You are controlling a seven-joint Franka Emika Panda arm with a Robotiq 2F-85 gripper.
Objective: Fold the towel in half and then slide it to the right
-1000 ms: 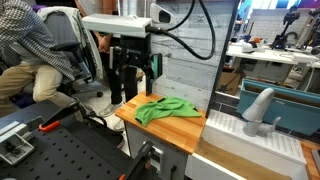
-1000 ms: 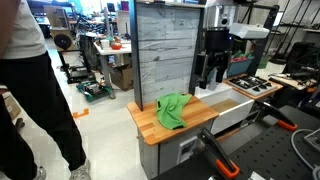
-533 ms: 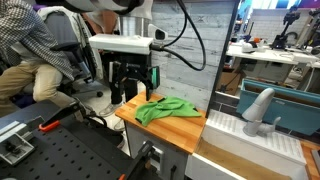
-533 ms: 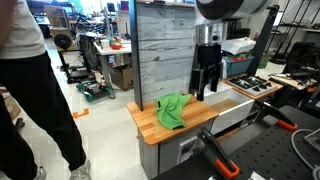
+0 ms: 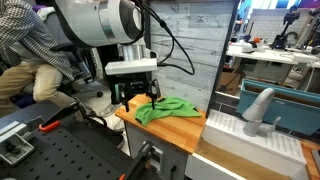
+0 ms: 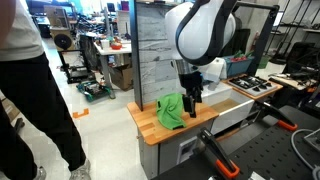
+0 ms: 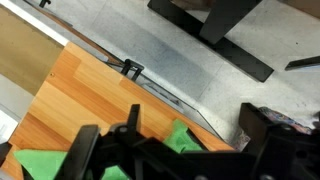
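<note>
My open fingers are still well above the towel's end [image 7: 181, 138] by the table edge. My gripper keeps going down until the fingers reach that end [image 6: 178, 125] and close on it.
A crumpled green towel [image 5: 170, 109] lies on the small wooden table [image 5: 186, 129]; it also shows in an exterior view [image 6: 170, 111]. My gripper [image 5: 137, 96] hangs over the table edge, still well above the towel's end, and in an exterior view [image 6: 191, 103] it only looks right next to the towel. In the wrist view the two dark fingers stand wide apart, the gripper [image 7: 175, 150] is open and empty, and bits of green towel [image 7: 186, 138] show between them over the table [image 7: 80, 90].
A grey plank wall [image 6: 160, 50] stands behind the table. A white sink with a faucet [image 5: 262, 110] adjoins the table. A person [image 5: 30, 50] sits nearby. A black perforated bench [image 5: 60, 150] lies in front. Bare floor [image 7: 190, 50] lies past the table edge.
The arm has come down and moved toward the towel; the gripper is now closer to it but still well above it, still open.
</note>
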